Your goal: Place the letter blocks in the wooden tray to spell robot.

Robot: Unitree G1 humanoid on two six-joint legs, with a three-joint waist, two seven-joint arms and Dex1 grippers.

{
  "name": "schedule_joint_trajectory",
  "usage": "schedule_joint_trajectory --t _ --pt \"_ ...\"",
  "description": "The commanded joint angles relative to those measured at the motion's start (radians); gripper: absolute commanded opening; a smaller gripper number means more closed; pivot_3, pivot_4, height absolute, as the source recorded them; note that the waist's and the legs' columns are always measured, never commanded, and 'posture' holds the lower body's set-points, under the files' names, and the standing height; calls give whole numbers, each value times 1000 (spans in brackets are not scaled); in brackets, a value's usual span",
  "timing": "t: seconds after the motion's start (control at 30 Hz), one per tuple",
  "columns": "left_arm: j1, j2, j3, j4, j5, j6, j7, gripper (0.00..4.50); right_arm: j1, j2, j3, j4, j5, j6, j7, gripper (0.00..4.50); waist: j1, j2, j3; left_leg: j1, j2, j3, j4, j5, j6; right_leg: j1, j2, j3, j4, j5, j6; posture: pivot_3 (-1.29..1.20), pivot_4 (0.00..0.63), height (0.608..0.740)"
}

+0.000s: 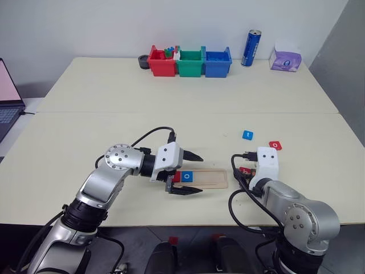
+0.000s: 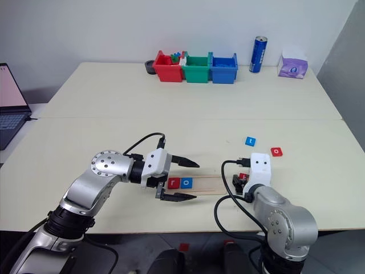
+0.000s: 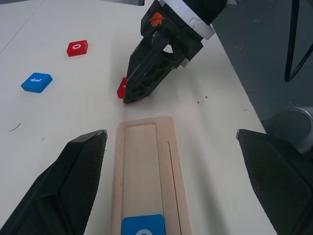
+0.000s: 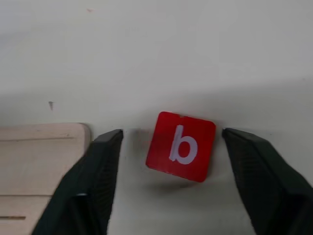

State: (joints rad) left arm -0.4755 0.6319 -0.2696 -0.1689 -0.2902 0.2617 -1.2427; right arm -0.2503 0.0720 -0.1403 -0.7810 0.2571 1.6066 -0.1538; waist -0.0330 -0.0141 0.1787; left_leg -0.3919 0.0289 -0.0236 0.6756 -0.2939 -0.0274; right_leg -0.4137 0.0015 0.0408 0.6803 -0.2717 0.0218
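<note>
My right gripper has its finger facing the "b" block's side [image 4: 153, 141] that must meet the blue "o", so I should turn the gripper and grab the "b" block's near and far edges.
The wooden tray [image 1: 214, 178] lies near the table's front edge. In its left end sit a red letter block [image 2: 173, 183] and a blue "o" block [image 2: 186, 182]. My left gripper [image 1: 193, 173] is open, one finger on each side of that end of the tray. A red "b" block [image 4: 181, 146] lies flat on the table just past the tray's right end. My right gripper [image 4: 171, 134] is open around it, with a gap at each finger. A blue "t" block [image 1: 247, 135] and a red "o" block [image 1: 275, 145] lie farther back on the right.
Red [image 1: 162, 63], green [image 1: 190, 64] and blue [image 1: 218, 63] bins stand at the table's far edge, with a black roll [image 1: 144, 61] beside them. A blue can [image 1: 251, 48] and a tissue pack [image 1: 285, 59] are at the back right. A laptop [image 1: 8, 108] sits at the far left.
</note>
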Motion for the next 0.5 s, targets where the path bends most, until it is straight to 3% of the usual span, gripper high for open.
schedule_joint_trajectory --t 0.03,0.2,0.33,0.43,0.5 --pt "-16 -4 7 -1 -2 -25 -10 4500 -29 -23 -33 -46 20 8 11 4455 0 0 0 0 0 0 0 0 0 0 0 0 0 0 0 0 150 740" --pt "-18 -2 15 11 -2 -33 -11 4500 -182 -79 -189 -70 59 8 46 4455 1 0 0 -2 -1 1 1 0 0 -2 0 -1 1 1 -1 0 150 740" --pt "-21 -4 20 25 -5 -39 -13 4500 -295 -245 -279 3 217 -13 304 4455 0 1 1 -4 0 0 0 0 0 -5 0 -1 1 1 -1 0 150 740" --pt "-25 -16 16 47 -7 -51 -20 4500 -175 -523 -170 123 252 -421 703 4455 6 1 1 -6 -1 0 1 0 0 -5 -1 -2 -1 1 -1 0 150 740" --pt "-29 -28 13 62 -16 -51 -23 4500 -79 -633 -115 238 216 -695 911 4455 6 -1 2 -7 -2 1 1 -1 1 -3 -1 -3 -3 0 0 0 150 740"
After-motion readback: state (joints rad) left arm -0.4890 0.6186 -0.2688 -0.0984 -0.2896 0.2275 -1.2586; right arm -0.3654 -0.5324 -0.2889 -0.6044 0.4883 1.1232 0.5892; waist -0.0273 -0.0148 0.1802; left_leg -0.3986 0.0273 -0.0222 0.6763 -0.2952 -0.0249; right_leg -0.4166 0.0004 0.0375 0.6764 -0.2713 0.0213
